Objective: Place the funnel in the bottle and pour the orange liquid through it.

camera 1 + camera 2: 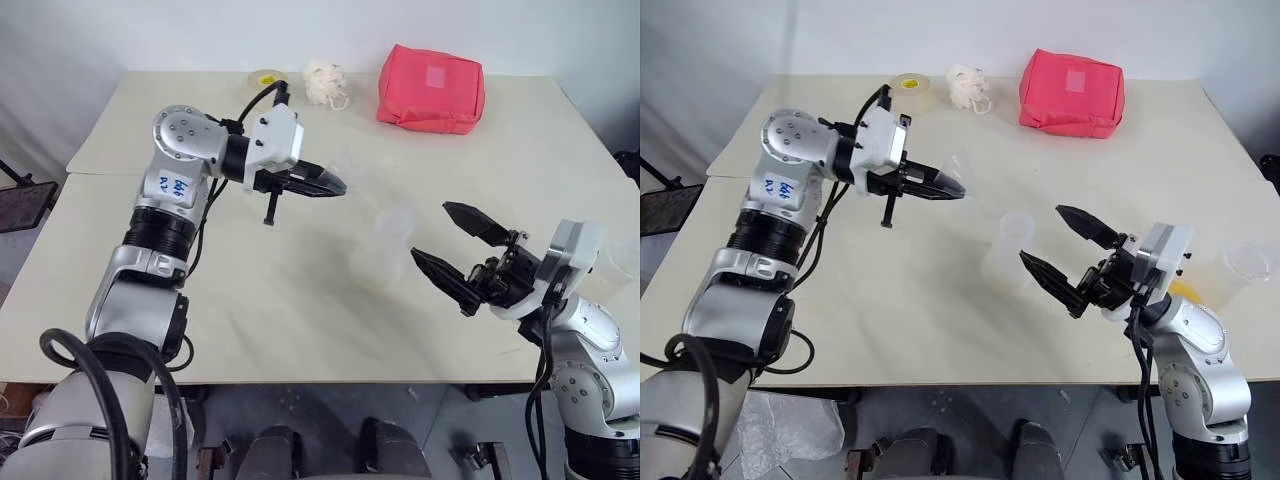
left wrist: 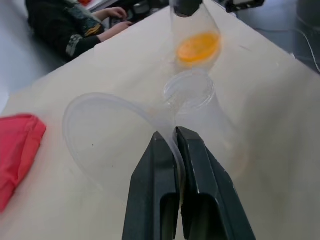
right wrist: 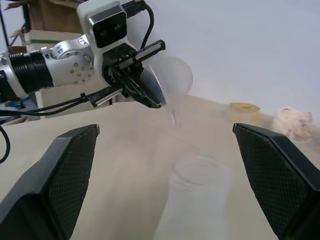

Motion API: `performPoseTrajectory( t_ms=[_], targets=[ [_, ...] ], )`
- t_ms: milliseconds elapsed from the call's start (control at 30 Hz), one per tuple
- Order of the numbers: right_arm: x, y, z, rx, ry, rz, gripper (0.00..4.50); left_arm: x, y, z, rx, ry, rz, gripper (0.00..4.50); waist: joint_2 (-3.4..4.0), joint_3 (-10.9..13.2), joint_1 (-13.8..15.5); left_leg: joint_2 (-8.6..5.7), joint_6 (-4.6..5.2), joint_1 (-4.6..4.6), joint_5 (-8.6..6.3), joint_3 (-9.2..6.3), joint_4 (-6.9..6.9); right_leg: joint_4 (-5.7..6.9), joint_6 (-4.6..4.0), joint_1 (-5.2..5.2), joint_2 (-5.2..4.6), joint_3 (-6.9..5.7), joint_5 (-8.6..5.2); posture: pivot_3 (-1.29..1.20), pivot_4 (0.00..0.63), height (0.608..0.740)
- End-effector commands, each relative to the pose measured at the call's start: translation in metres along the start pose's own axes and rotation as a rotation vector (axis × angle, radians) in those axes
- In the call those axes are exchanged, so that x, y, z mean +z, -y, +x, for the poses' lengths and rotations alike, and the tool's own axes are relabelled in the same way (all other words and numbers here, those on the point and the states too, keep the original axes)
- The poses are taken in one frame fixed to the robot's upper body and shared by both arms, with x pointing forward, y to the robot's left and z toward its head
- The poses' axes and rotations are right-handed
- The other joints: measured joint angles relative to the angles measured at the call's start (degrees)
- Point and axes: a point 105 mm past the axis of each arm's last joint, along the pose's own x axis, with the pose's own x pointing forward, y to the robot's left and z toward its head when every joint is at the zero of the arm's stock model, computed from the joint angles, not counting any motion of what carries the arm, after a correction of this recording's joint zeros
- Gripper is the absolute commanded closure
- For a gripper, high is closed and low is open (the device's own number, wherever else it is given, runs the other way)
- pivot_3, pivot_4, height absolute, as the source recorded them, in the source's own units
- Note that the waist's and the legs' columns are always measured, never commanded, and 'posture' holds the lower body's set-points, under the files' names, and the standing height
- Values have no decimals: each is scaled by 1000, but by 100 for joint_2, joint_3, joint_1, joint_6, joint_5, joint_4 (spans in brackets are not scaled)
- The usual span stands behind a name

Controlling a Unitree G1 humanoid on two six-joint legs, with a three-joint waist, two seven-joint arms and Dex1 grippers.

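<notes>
The funnel's spout (image 3: pixel 176 116) points down, clear of the robot's fingers, so the left gripper should keep going toward the bottle's open neck (image 3: pixel 198 169) until the spout is inside.
My left gripper (image 1: pixel 340 185) is shut on the rim of the clear funnel (image 2: pixel 110 135) and holds it in the air, spout towards the bottle (image 1: pixel 392 240). The funnel is up and to the left of the bottle's open neck (image 2: pixel 190 90), apart from it. The bottle stands upright at mid-table. My right gripper (image 1: pixel 430 230) hovers just right of the bottle with its jaws wide open and nothing between them. The orange liquid (image 2: pixel 198 47) sits in the bottom of a clear cup (image 1: pixel 1245 262) at the table's right edge, behind my right arm.
A red pouch (image 1: pixel 432 88), a white bundle of cloth (image 1: pixel 325 85) and a roll of tape (image 1: pixel 265 77) lie along the table's far edge. A person (image 2: pixel 75 25) is beyond the table in the left wrist view.
</notes>
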Motion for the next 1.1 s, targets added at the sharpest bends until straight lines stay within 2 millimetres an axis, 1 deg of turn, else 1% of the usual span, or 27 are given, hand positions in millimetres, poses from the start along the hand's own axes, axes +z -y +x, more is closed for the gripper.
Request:
performPoseTrajectory(
  t_ms=[33, 167, 300, 533, 733, 933, 1100],
  targets=[
    [11, -4, 1, -2, 32, -29, 0, 11, -7, 6, -27, -3, 94, 4447, -1, 1, -6, 0, 0, -1, 0, 0, 0, 0, 0, 0, 0, -1, 0, 0, 150, 740],
    [9, -5, -2, 0, 6, -37, 0, 13, -8, 17, -71, -9, 136, 4447, -2, 1, -4, 1, 1, -1, 1, 0, -2, 1, 0, -2, 0, -3, 0, 0, 150, 740],
    [6, -3, -9, 7, -41, -48, 0, 17, -11, 26, -110, -26, 184, 4447, -3, 2, 3, -1, 5, -4, 2, 0, 1, 0, 2, -1, -2, -2, 1, 0, 150, 740],
    [-3, -4, -23, 23, -154, -65, 0, 20, -13, 35, -162, -60, 248, 4447, -7, 4, 0, -1, 6, -4, 2, 1, -1, -1, 2, -2, -2, -4, 1, 0, 150, 740],
    [2, -1, -26, 2, -154, -85, 0, 21, -12, 43, -205, -95, 283, 4447, -9, 5, 6, 0, 8, -4, 3, 0, 1, 0, 2, -1, -2, -4, 1, 0, 150, 740],
    [3, -2, -27, -13, -152, -90, 0, 22, -12, 47, -235, -122, 329, 4447, -10, 6, 11, -1, 9, -5, 3, 0, 2, 0, 2, -1, -2, -4, 1, 0, 150, 740],
    [1, -3, -28, -30, -149, -91, 0, 21, -10, 52, -303, -207, 442, 4447, -11, 6, 13, -1, 9, -6, 4, 0, 2, 0, 3, -1, -2, -5, 1, 0, 150, 740]
  ],
)
